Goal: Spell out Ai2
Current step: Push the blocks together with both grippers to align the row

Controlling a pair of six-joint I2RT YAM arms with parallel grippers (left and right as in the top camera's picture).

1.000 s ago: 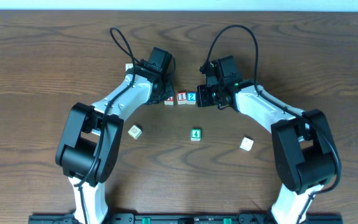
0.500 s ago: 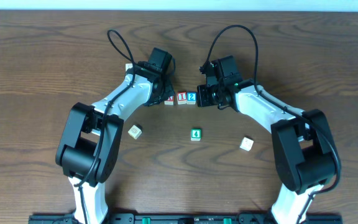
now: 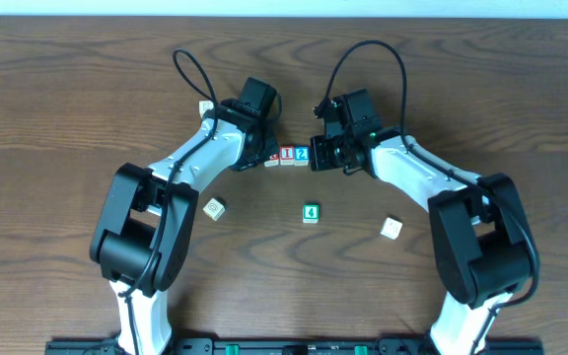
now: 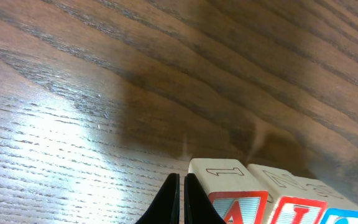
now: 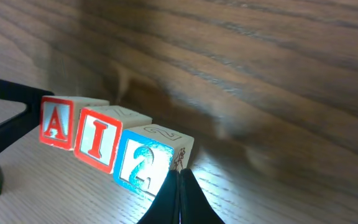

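Observation:
The 2 block (image 3: 302,155) is lined up against the I block, so my right gripper should now push toward the A block (image 3: 272,158) until the row is tight, and then move back.
Three wooden blocks stand in a touching row: a red A block (image 3: 273,156), a red I block (image 3: 287,155) and a blue 2 block (image 3: 302,154). In the right wrist view they read A (image 5: 56,122), I (image 5: 98,139), 2 (image 5: 146,163). My left gripper (image 4: 181,196) is shut and empty, its tips at the A block's (image 4: 229,190) left side. My right gripper (image 5: 179,190) is shut and empty, its tips against the 2 block's right side.
A green 4 block (image 3: 310,212) lies below the row. A pale block (image 3: 214,208) lies at lower left and another pale block (image 3: 390,229) at lower right. A small block (image 3: 206,106) sits behind my left arm.
The row of three blocks has closed up slightly, with the A block nudged right against the I. Both arms have barely moved.

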